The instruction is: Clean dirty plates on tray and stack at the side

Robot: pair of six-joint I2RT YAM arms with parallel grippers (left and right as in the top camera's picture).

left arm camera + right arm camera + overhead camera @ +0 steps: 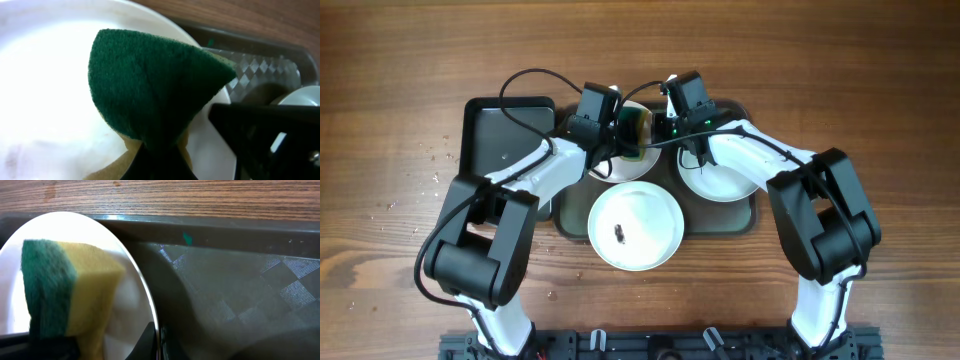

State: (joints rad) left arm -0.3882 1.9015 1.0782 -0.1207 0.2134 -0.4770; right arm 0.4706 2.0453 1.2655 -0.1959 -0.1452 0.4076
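Observation:
The sponge is near the plate's rim (150, 302) that my right gripper is holding, so I should use my left gripper to sweep the sponge back across the plate's open side (47, 85).
Three white plates sit on the dark grey-green tray (735, 215). The front plate (635, 225) has a dark smear at its centre. The right plate (720, 178) lies under my right arm. The back left plate (620, 165) is tilted, and my right gripper (665, 125) is shut on its rim (157, 340). My left gripper (620, 125) is shut on a green and yellow sponge (638, 125) and presses it on this plate's face (50, 90). The sponge shows green in the left wrist view (150, 85) and green and yellow in the right wrist view (65, 285).
A narrower black glossy tray (510, 135) stands to the left, touching the grey-green tray. The wooden table (880, 100) lies all around. The tray's patterned floor (240, 295) and far rim show behind the held plate. Small crumbs lie on the table at far left.

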